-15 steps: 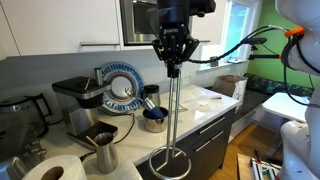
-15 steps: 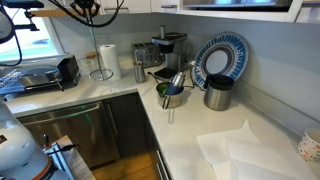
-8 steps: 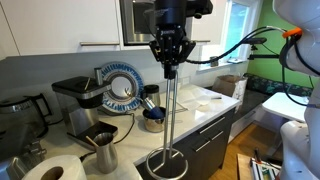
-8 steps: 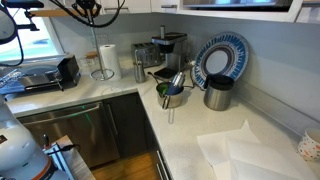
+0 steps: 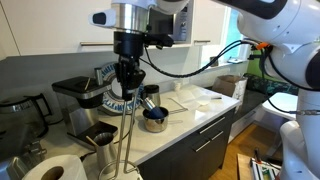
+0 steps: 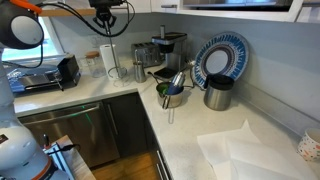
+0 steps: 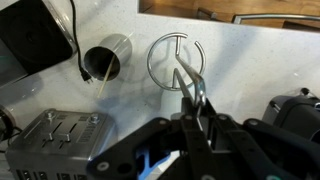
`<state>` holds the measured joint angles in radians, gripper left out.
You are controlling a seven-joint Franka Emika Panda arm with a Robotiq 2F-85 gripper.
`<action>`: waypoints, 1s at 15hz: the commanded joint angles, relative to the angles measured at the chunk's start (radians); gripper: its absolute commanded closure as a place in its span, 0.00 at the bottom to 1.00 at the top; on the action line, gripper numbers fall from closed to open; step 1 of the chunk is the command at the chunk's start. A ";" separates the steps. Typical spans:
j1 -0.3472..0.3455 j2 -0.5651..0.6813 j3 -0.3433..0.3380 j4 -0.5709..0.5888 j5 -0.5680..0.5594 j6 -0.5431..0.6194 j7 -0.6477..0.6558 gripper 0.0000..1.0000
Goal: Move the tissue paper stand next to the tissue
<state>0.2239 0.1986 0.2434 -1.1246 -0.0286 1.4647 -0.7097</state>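
Note:
My gripper is carrying the tissue (image 5: pixel 58 169) paper stand upright, with its ring base (image 5: pixel 119 170) clear of the steel pitcher. It should continue to carry the stand until the ring base rests beside the tissue.
My gripper (image 5: pixel 127 74) is shut on the top of the tissue paper stand (image 5: pixel 124 130), a thin silver rod that hangs upright below the jaws. Its ring base is low over the counter, just in front of the steel pitcher. In the wrist view the ring base (image 7: pixel 176 60) lies straight ahead of my jaws (image 7: pixel 196 100), with the rod running up between them. The tissue (image 5: pixel 50 170), a big white roll, stands at the bottom left, a short way from the base. In an exterior view my gripper (image 6: pixel 104 19) is above the white roll (image 6: pixel 106 58).
The steel pitcher (image 5: pixel 103 152) stands between the stand's base and the coffee machine (image 5: pixel 76 100). A grey cylinder with a dark opening (image 7: pixel 108 57) is beside the ring. A toaster (image 7: pixel 65 140) is near. A blue plate (image 5: pixel 122 88) and a pot (image 5: pixel 153 120) stand further along the counter.
My arm has carried the stand sideways along the counter, from the open front part to a spot beside the pitcher and closer to the white roll. The gripper stays shut on the rod.

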 commanded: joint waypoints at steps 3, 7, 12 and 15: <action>0.024 0.096 -0.005 0.064 -0.062 0.060 0.100 0.97; 0.034 0.148 -0.002 0.111 -0.088 0.056 0.142 0.97; 0.061 0.211 -0.002 0.181 -0.104 0.057 0.180 0.97; 0.075 0.244 -0.007 0.204 -0.129 0.076 0.190 0.97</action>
<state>0.2757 0.3977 0.2430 -0.9898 -0.1259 1.5292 -0.5463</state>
